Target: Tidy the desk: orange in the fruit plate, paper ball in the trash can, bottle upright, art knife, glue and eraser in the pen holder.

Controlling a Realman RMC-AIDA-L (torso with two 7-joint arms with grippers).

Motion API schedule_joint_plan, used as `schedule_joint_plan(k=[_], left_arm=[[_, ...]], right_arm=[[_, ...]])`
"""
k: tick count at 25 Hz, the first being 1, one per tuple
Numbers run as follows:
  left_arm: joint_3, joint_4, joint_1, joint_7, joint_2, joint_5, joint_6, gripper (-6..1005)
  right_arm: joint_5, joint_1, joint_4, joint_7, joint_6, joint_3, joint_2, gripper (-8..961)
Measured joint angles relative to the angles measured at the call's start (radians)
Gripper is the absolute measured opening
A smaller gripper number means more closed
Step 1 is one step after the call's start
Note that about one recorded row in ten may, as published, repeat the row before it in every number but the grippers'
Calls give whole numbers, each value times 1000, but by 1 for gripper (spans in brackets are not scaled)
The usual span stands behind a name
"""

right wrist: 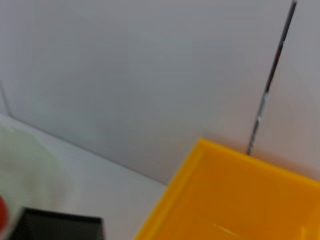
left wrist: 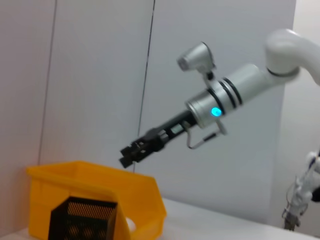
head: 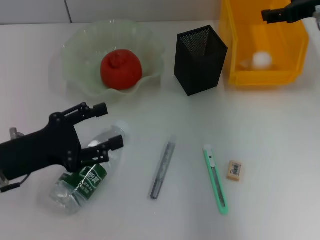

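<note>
Next, I tip my left gripper downward and take the bottle's neck before I turn the bottle upright, because the bottle lies flat below my level left gripper.
An orange lies in the pale green fruit plate. A white paper ball lies in the yellow bin. A clear bottle with a green label lies on its side at the front left. My left gripper is open, held level in the air above the bottle. A grey pen, a green art knife and an eraser lie on the table. The black mesh pen holder stands empty. My right gripper hovers over the bin.
The white table runs back to a wall. The left wrist view shows the right arm's gripper above the yellow bin and the pen holder. The right wrist view shows the bin's rim.
</note>
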Motion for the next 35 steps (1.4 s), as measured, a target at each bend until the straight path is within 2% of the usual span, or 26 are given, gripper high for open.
schedule_joint_plan(k=[1,2,5,8,11,13,16,19,21,23,26,28,35], left_arm=[[-9,64,13,-87,-4,3,-11,829],[-9,64,13,-87,-4,3,-11,829],[40,272,70,-301,-13,11,-100,829],[162,530,165,-519,-15,11,-241,829],[303,785,261,-727,-8,69,-388,828],[411,974,304,-906,-7,201,-468,828],[533,1137,296,-1200,-7,471,-518,828],[643,1189,235,-1477,-9,701,-528,828],[708,1184,183,-1601,-10,828,-533,827],[758,1166,140,-1682,-13,928,-537,827],[777,1156,123,-1709,-13,959,-538,821],[826,1113,62,-1781,-14,1046,-541,810],[839,1054,27,-1789,-14,1053,-555,770]], right_arm=[[42,-33,-45,-4,-20,-5,2,805],[114,-70,-90,-18,-58,-14,2,828],[315,-185,-179,-118,-164,-30,3,852],[521,-315,-206,-290,-249,-55,6,852],[691,-447,-148,-525,-298,-92,7,852],[752,-498,-79,-673,-342,-107,7,852],[774,-528,43,-818,-436,-106,7,851],[771,-531,163,-925,-528,-98,3,851],[764,-532,256,-1016,-592,-77,0,851],[758,-533,279,-1032,-602,-66,0,851],[744,-531,319,-1043,-610,-43,0,851],[742,-530,333,-1047,-609,-35,-1,851],[738,-519,355,-1050,-602,-31,-1,851]])
